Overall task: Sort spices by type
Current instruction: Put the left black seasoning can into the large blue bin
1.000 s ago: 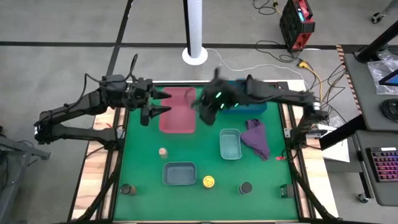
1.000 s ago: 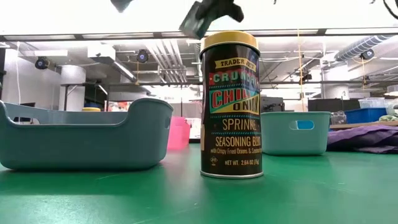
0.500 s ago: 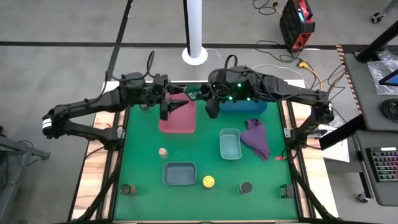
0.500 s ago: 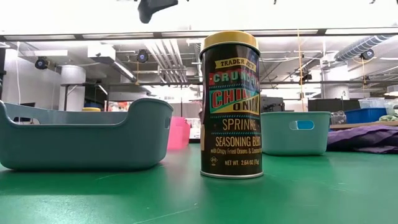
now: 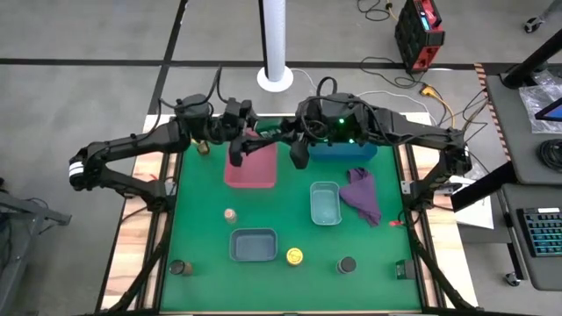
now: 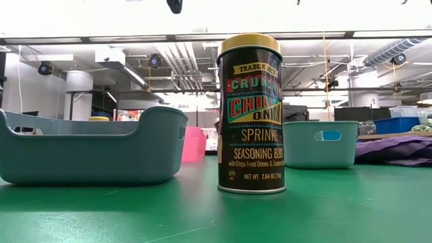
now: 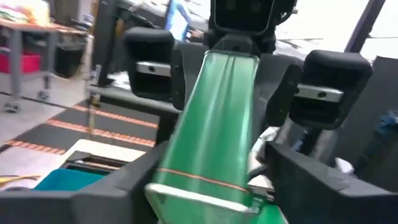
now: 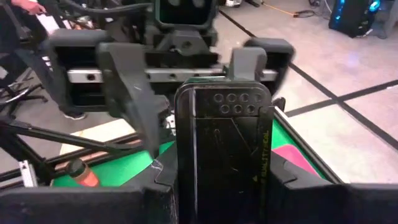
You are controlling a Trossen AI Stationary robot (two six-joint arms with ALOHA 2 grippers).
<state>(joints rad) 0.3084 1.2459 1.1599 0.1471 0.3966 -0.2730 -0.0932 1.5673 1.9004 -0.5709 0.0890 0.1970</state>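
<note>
I should hold the green end (image 7: 205,177) with my left gripper while my right gripper turns and takes hold again, because the large blue bin for the tin (image 8: 225,146) is on my right arm's side.
A slim dark rectangular jar (image 5: 269,134) with a green face (image 7: 217,118) hangs in the air between both grippers, above the pink tray's (image 5: 250,167) far edge. My right gripper (image 5: 285,139) (image 8: 224,186) is shut on it. My left gripper (image 5: 254,142) (image 7: 211,186) is open, with one finger on each side of the jar's other end. A yellow-lidded jar (image 5: 295,255) (image 6: 250,115), a tiny tan jar (image 5: 230,215) and two round dark-lidded jars (image 5: 180,267) (image 5: 347,264) stand on the green mat. My right gripper pinches the slim jar between its two fingers at the end away from the perforated cap (image 8: 186,177). It comes in level from the table's right, with the fingers lying along the jar. The jar is lifted clear and points level toward my left gripper.
A blue tray (image 5: 351,151) sits under my right arm. Two grey-teal trays (image 5: 325,203) (image 5: 254,245) and a purple cloth (image 5: 362,195) lie mid-table. Another small jar (image 5: 204,147) stands at the far left by my left arm. Bare green mat lies along the near edge.
My left gripper has moved toward the table's right, over the pink tray, until its fingers flank the jar's free end. My right gripper, still holding the jar, has risen out of the top of the low view and now faces my left gripper.
</note>
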